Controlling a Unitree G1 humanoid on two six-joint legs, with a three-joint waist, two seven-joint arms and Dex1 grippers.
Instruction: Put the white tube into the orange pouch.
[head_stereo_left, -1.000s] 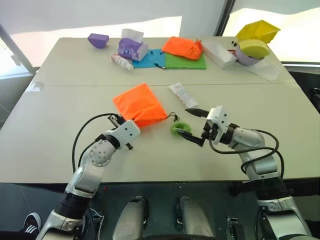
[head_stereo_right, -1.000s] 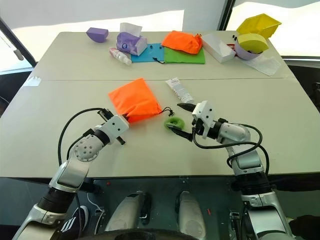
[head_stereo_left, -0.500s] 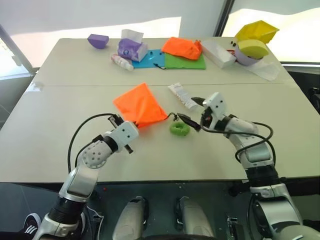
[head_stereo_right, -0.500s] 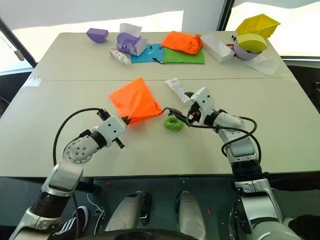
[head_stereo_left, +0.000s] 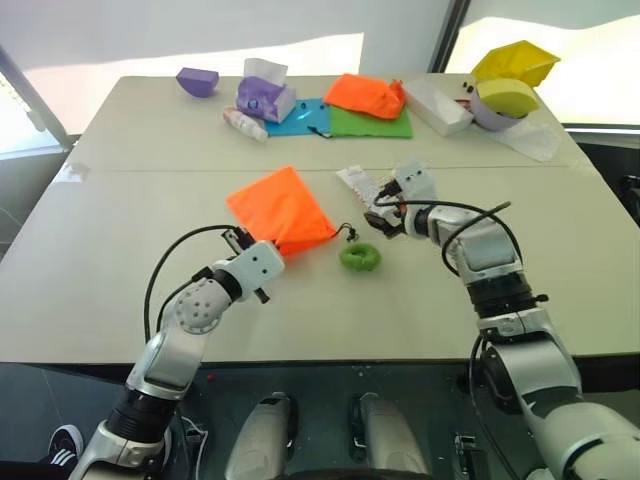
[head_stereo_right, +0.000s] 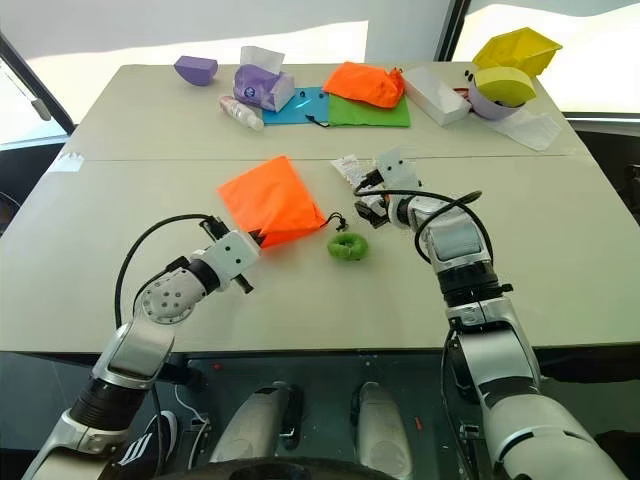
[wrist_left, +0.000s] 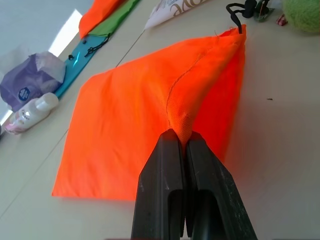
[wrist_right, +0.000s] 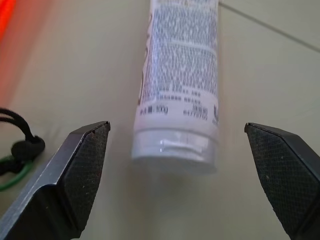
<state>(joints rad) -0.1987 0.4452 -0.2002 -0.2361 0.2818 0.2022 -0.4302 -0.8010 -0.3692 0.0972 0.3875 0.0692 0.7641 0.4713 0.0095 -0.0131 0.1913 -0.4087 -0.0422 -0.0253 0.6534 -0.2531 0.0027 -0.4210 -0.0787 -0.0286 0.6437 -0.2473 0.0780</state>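
The white tube (head_stereo_left: 358, 182) is past the cord, away from the pouch's lifted opening (head_stereo_left: 308, 246). My right gripper should carry the tube by the end with the cap and bring it around to the opening.
The orange pouch (head_stereo_left: 280, 208) lies flat in the middle of the table. Its black cord ends just short of the fuzzy green ring (head_stereo_left: 359, 257). My left gripper (wrist_left: 180, 137) is shut on the pouch's near corner, pinching a fold of fabric. The white tube (wrist_right: 180, 90) lies just right of the pouch, cap end toward me. My right gripper (head_stereo_left: 381, 210) hangs over the tube's cap end, open wide. One finger stands on each side of the tube, and neither touches it.
Along the far edge stand a purple bowl (head_stereo_left: 197, 80), a purple tissue pack (head_stereo_left: 265, 97), a small bottle (head_stereo_left: 243, 124), blue and green mats with an orange bundle (head_stereo_left: 366, 95), a white box (head_stereo_left: 437, 105) and a yellow bin (head_stereo_left: 515, 62).
My right gripper has moved away from the green ring, forward to the tube, and tipped downward over it. The left gripper has kept its hold on the pouch corner.
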